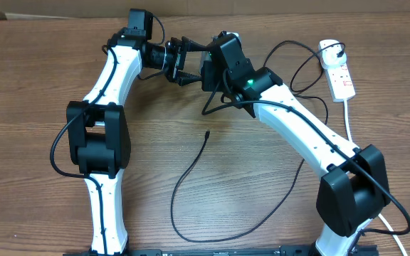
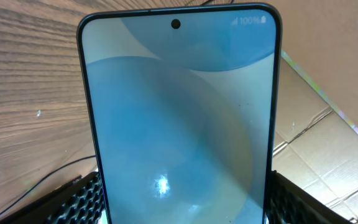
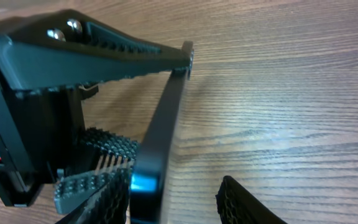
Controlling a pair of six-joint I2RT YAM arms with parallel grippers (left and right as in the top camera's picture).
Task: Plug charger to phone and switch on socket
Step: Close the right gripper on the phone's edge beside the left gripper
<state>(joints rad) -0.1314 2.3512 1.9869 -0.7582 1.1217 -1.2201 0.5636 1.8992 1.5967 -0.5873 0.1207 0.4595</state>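
Observation:
My left gripper is holding the phone while the charger cable's tip [image 1: 207,134] lies loose, so my right gripper should grab the phone's lower end [image 3: 148,182] to free my left gripper.
The phone [image 2: 179,118] with its cyan-blue screen is held off the table, and my left gripper [image 2: 182,202] is shut on its two long edges. In the overhead view my left gripper [image 1: 182,64] meets my right gripper [image 1: 209,71] at the back centre, and the phone is mostly hidden between them. In the right wrist view the phone [image 3: 161,118] shows edge-on. My right gripper [image 3: 173,190] is open around its lower end, one pad beside it and the other apart. The charger cable's tip [image 1: 207,132] lies free on the table. The socket [image 1: 338,67] lies at the back right.
The black cable loops over the front of the table [image 1: 191,238] and runs up to the white plug [image 1: 333,50] in the socket. The socket's white cord [image 1: 349,121] runs down the right side. Cardboard [image 2: 319,124] stands behind the table.

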